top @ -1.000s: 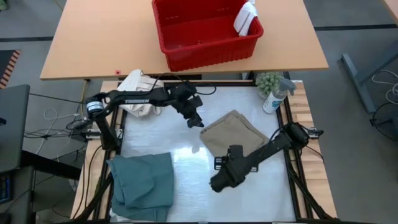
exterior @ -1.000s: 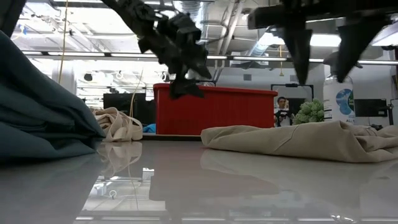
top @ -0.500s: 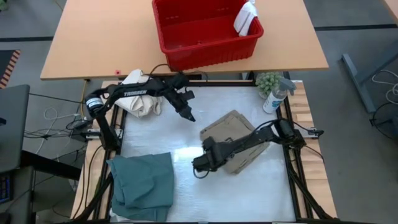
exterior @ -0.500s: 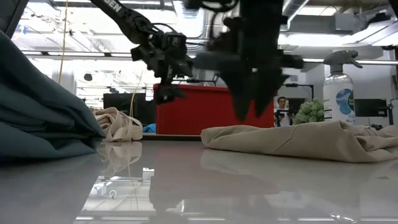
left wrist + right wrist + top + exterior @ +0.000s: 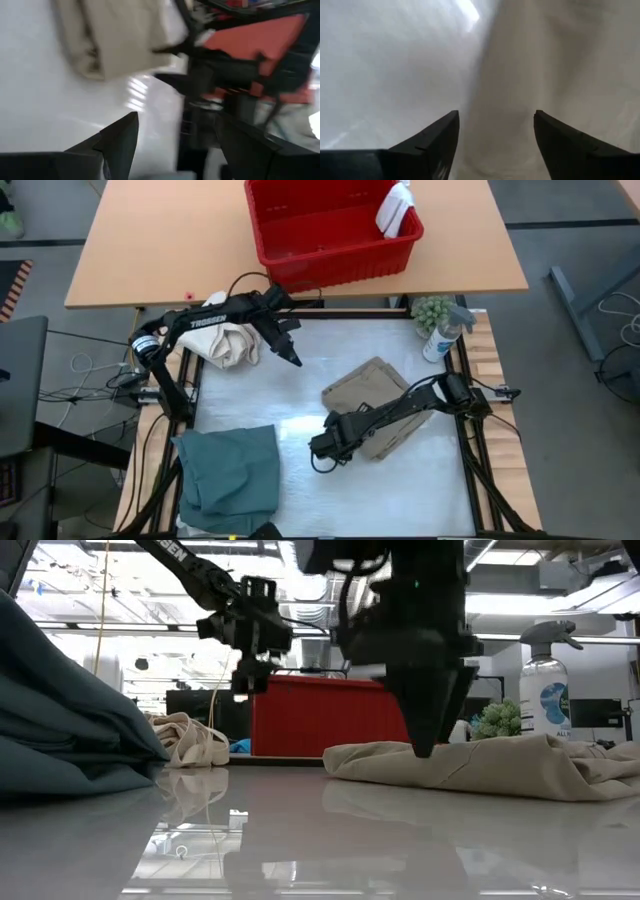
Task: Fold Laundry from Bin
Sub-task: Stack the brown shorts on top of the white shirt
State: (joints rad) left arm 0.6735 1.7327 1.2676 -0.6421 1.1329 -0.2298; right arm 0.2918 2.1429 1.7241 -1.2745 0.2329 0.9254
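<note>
My right gripper is about to pinch the tan trousers' edge point(image 5: 502, 105). A soft, shaded furrow point(image 5: 565, 65) runs beside it, so the edge will gather into a narrow fold.
The tan trousers point(image 5: 378, 402) lie folded on the white table, right of centre. My right gripper point(image 5: 323, 450) points down, open, at their near-left edge point(image 5: 487, 100), its tips low over the cloth point(image 5: 428, 748). My left gripper point(image 5: 293, 358) hangs open and holding nothing above the table's far left part, beside the cream canvas cloth point(image 5: 228, 340). A teal-green garment point(image 5: 230, 475) lies folded at the near left. The red bin point(image 5: 330, 230) stands on the wooden table beyond, with a white cloth point(image 5: 395, 210) draped over its right rim. My right gripper's open fingers point(image 5: 440, 145) stand on either side of the trousers' near-left edge, coming from above. I cannot tell whether the tips touch the cloth.
A spray bottle point(image 5: 442, 335) and a small green plant point(image 5: 430, 310) stand at the table's far right corner. Bare white tabletop point(image 5: 300, 395) lies between the trousers, the teal garment and the cream cloth. Black frame rails edge the table.
My right gripper has swung from the near edge toward the trousers' near-left edge, sunk low over them and rolled about its own line. My left gripper has drawn back toward the far left, nearer the cream cloth, rolling as it went. The cloths have stayed put.
</note>
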